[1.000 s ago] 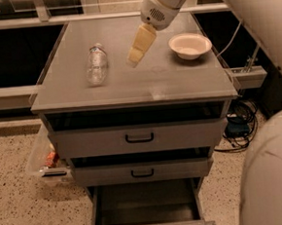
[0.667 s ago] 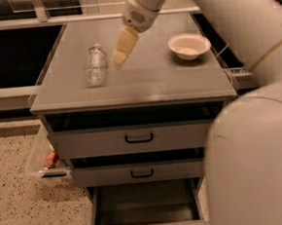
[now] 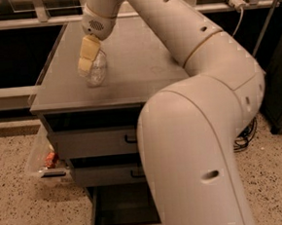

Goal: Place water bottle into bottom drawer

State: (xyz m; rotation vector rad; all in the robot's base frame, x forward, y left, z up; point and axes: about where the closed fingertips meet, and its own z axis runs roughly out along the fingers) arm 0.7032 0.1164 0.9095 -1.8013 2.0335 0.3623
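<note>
The water bottle's far end (image 3: 98,57) has my gripper sitting off to one side. Next, I lift clear and then come down over the bottle's nearer body (image 3: 96,76).
The water bottle (image 3: 97,70), clear and crinkled, lies on its side on the left part of the grey cabinet top (image 3: 142,60). My gripper (image 3: 89,56), with its yellowish tip, is right over the bottle's left upper side and touches or nearly touches it. The bottom drawer (image 3: 120,209) stands pulled open below, showing its dark interior; my arm (image 3: 202,144) hides its right part.
The top drawer (image 3: 94,141) and middle drawer (image 3: 102,176) with black handles are closed. A clear plastic bin with a red item (image 3: 49,159) sits on the floor to the left. Cables (image 3: 243,140) lie on the floor to the right. My arm hides the cabinet's right side.
The gripper has swung left across the cabinet top, from near the white bowl to the bottle. The arm now covers the right side and hides the bowl.
</note>
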